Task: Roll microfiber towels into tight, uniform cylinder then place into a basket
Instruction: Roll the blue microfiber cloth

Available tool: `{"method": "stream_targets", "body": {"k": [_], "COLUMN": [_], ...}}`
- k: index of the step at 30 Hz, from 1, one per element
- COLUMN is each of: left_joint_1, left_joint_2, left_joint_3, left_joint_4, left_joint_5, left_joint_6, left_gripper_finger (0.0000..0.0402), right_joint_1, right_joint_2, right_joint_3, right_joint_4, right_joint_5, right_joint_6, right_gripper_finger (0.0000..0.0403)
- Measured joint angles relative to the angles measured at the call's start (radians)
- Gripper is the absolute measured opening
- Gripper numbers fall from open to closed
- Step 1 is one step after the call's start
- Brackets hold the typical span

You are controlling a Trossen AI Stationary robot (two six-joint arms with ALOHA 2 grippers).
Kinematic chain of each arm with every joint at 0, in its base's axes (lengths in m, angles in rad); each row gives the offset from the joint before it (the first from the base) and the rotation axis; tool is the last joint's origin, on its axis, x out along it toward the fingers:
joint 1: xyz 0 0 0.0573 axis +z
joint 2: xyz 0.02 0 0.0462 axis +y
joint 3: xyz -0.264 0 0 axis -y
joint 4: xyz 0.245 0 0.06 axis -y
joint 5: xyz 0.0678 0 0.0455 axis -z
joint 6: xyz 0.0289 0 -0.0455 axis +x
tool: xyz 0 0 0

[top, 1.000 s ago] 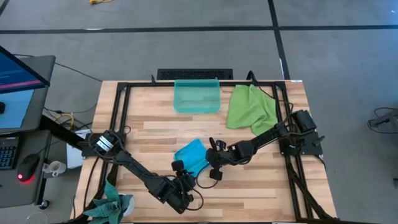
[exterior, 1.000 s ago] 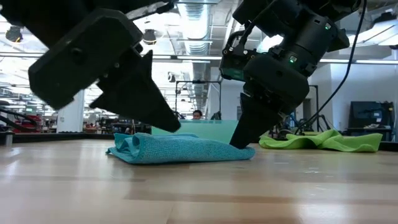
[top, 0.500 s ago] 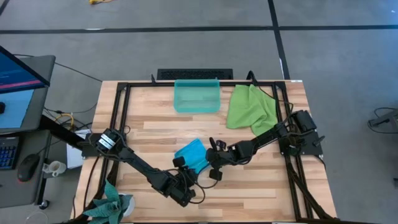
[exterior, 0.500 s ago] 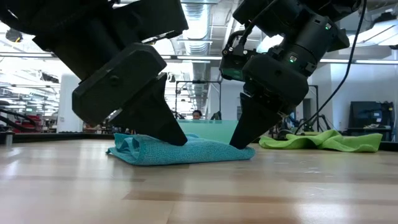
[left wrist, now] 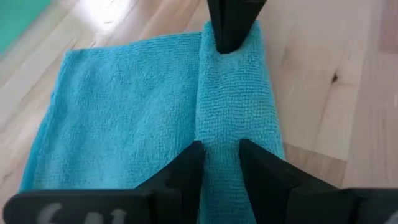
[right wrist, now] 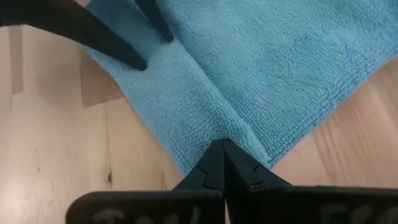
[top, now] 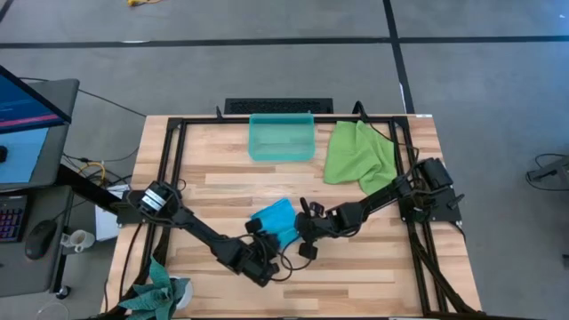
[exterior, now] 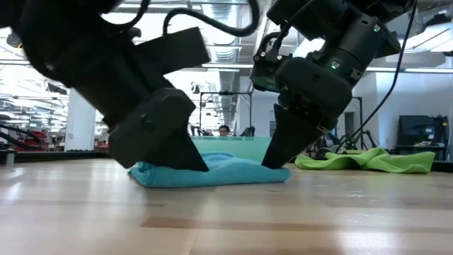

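Note:
The robot's right gripper is shut on top of the wide ridge (right wrist: 211, 115), so the left gripper should hold that ridge while the right gripper opens and straddles the ridge's end (right wrist: 188, 155).
The blue towel (top: 274, 219) lies on the wooden table near its middle, its near-side edge rolled into a ridge (left wrist: 233, 106). My left gripper (left wrist: 221, 155) is open, one finger on each side of that ridge at the towel's left end. My right gripper (right wrist: 221, 148) is shut on the ridge's other end (exterior: 277, 168). The lime green towel (top: 357, 153) lies crumpled at the far right. The see-through teal basket (top: 282, 138) stands at the far middle with nothing in it. My left gripper straddles the rolled ridge (left wrist: 219, 134) near its left end, open, slanting down from the table's near-left side. Its fingertips (exterior: 185, 161) come down on the cloth, which stays on the table. My right gripper pinches the end of the rolled ridge (right wrist: 225, 127) between its shut fingertips, slanting down from the table's right. The fingers point along the ridge, and the towel lies on the table.
A black frame rail (top: 173, 169) runs around the tabletop, and the green towel lies inside it on the right. A small teal plant (top: 160, 293) stands at the near-left corner. Bare wood lies to the left of the blue towel and in front of the basket.
My left gripper has gone down and toward the table's far edge, onto the blue towel's left end, keeping the same gap between its fingers. The right gripper and the towel have kept still.

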Motion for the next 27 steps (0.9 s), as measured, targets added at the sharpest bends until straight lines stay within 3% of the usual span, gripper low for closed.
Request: {"method": "stream_targets", "body": {"k": [6, 14, 19, 27], "left_joint_1": [0.0, -0.009, -0.027, -0.043], "left_joint_2": [-0.002, 0.0, 0.001, 0.002], "left_joint_3": [-0.023, -0.023, -0.023, -0.025], "left_joint_4": [0.03, 0.026, 0.027, 0.066], "left_joint_5": [0.002, 0.005, 0.014, 0.031], "left_joint_6": [0.012, 0.18, 0.307, 0.384], "left_gripper_finger": [0.0103, 0.0102, 0.0102, 0.0102], "right_joint_1": [0.022, 0.072, 0.098, 0.099], "right_joint_2": [0.0, -0.001, -0.002, -0.002], "right_joint_3": [0.0, 0.002, 0.003, 0.002], "right_joint_4": [0.0, -0.021, -0.05, -0.053], "right_joint_5": [0.0, 0.0, 0.002, -0.003], "right_joint_6": [0.107, 0.243, 0.262, 0.244], "right_gripper_finger": [0.0013, 0.0013, 0.0017, 0.0022]}}
